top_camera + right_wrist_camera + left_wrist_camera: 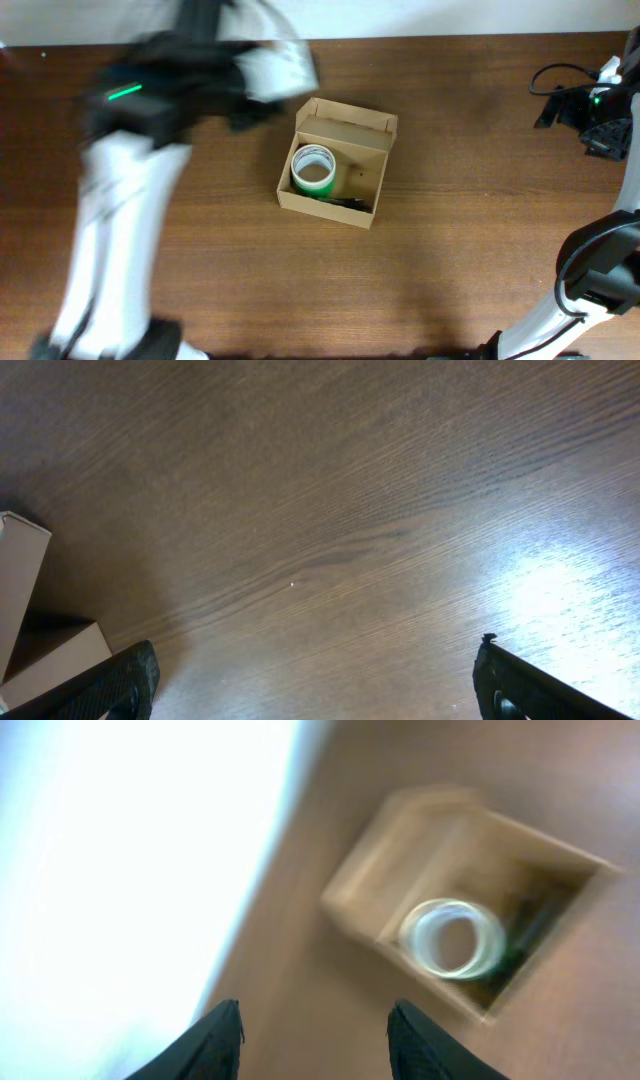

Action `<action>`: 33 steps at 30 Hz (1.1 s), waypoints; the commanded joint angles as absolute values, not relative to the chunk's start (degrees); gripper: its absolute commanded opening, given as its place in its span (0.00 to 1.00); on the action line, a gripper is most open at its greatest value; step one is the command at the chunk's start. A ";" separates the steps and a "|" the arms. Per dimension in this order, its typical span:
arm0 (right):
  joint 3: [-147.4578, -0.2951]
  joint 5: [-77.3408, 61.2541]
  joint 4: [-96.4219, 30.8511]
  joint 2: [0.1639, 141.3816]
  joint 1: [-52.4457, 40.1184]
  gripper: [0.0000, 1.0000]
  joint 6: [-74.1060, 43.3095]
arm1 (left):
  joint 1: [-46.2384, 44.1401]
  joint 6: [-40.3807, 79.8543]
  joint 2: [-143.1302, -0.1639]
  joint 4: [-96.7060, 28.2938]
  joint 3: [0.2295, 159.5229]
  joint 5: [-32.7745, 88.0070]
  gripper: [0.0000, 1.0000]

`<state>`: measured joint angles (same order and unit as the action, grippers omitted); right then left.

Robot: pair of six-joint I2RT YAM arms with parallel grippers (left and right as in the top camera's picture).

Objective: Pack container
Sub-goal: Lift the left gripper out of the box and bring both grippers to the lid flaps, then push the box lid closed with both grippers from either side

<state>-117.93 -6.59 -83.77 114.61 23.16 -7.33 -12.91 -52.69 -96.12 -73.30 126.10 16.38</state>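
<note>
My right gripper should join my left gripper behind the lid (pixel 388 117) and fold it shut, as the container is crooked with its flap lid open at the back (pixel 346 119).
The container (pixel 320 208), a tan cardboard box with its flap lid open at the back, sits mid-table. Inside it stands a green tape roll (pixel 313 153), with a dark flat item (pixel 346 201) along the front wall. My left gripper (pixel 245 112) is blurred, up and to the left of the box. In the left wrist view it (pixel 315 1040) is open and empty, with the container (pixel 365 895) and roll (pixel 415 935) ahead to the right. My right gripper (pixel 600 110) is at the far right; in its wrist view it (pixel 315 680) is open wide over bare wood.
The brown wooden table's (pixel 450 280) far edge meets a white surface (pixel 120 870). A pale box-like corner (pixel 20 590) shows at the left of the right wrist view; I cannot tell what it is. Black cables (pixel 560 85) lie by the right arm.
</note>
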 commanded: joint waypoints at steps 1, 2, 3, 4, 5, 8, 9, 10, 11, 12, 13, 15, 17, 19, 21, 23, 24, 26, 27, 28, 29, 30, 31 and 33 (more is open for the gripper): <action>-117.84 -7.01 -81.28 114.72 22.90 0.99 -7.64 | -0.34 -37.65 -90.74 -68.53 119.20 16.29 0.47; -117.84 -8.21 -78.72 114.72 22.90 0.99 -8.01 | 2.61 -34.44 -90.28 -67.33 117.62 16.29 0.47; -117.84 -8.93 -77.91 114.72 22.90 0.99 -8.05 | 5.67 -30.83 -90.28 -66.28 116.01 16.29 0.47; -117.84 -11.75 -75.24 114.72 22.90 0.99 -8.05 | 9.65 -25.04 -90.74 -64.42 112.79 16.34 0.46; -117.84 -12.69 -74.24 114.72 22.90 0.99 -8.05 | 11.46 -22.61 -91.13 -63.29 110.54 16.78 0.46; -117.84 -16.29 -69.80 114.72 22.90 0.99 -8.05 | 14.41 -21.85 -92.84 -59.42 103.18 20.71 0.46; -117.84 -17.67 -69.36 114.72 22.90 0.99 -8.05 | 14.41 -21.87 -93.49 -58.15 101.30 21.78 0.45; -117.84 -18.02 -69.36 114.72 22.90 0.99 -8.05 | 14.24 -21.89 -94.67 -57.04 99.39 23.97 0.49; -117.84 -18.11 -69.38 114.72 22.90 0.99 -8.05 | 14.26 -21.87 -95.20 -57.08 99.07 25.58 0.53; -117.84 -20.01 -69.49 114.72 22.90 0.99 -8.01 | 14.17 -21.87 -95.90 -57.08 98.89 27.44 0.53; -117.84 -21.43 -69.58 114.72 22.83 0.99 -7.99 | 14.15 -21.87 -96.75 -56.51 98.87 28.08 0.50; -117.64 -22.65 -69.67 114.72 22.37 0.78 -8.03 | 14.15 -18.52 -98.96 -53.54 98.87 28.10 0.47; -116.71 -25.45 -69.52 114.78 21.52 0.77 -8.03 | 14.15 -13.15 -101.56 -51.46 98.87 28.12 0.47; -113.45 -28.25 -68.12 115.13 19.51 0.63 -8.03 | 13.98 -9.13 -106.26 -50.09 98.87 30.06 0.44; -108.95 -29.52 -66.28 116.22 16.75 0.34 -8.03 | 13.58 -8.34 -112.33 -49.19 98.87 36.97 0.21; -105.12 -30.50 -64.12 117.82 14.22 0.07 -8.73 | 13.21 -8.12 -117.32 -48.31 98.87 43.16 0.02; -103.68 -31.35 -63.20 118.76 13.21 0.04 -9.78 | 12.78 -7.25 -120.07 -47.68 98.87 45.28 0.02; -100.73 -35.83 -59.86 120.88 11.44 0.04 -11.33 | 11.73 -5.37 -123.52 -46.65 98.87 46.26 0.02; -99.79 -38.20 -58.24 122.15 10.70 0.04 -11.53 | 10.98 -5.39 -124.97 -46.37 98.87 46.52 0.02; -99.26 -39.64 -57.14 123.28 10.04 0.04 -12.23 | 10.37 -5.39 -125.80 -46.17 98.87 46.57 0.02; -98.76 -40.60 -55.92 124.86 9.28 0.04 -13.63 | 9.34 -5.39 -126.74 -45.78 98.87 46.54 0.02; -98.65 -40.75 -55.42 125.91 8.84 0.04 -14.37 | 8.80 -5.39 -127.00 -45.50 98.87 46.52 0.02; -98.65 -41.23 -55.09 126.74 8.47 0.04 -14.52 | 7.94 -5.39 -127.31 -44.93 98.87 46.52 0.02; -98.65 -43.27 -54.06 129.12 7.42 0.04 -14.50 | 6.17 -5.37 -127.59 -43.66 98.87 46.50 0.02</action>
<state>-98.87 -38.41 -54.78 127.17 8.54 -13.17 8.82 -6.13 -127.20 -45.19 98.87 43.72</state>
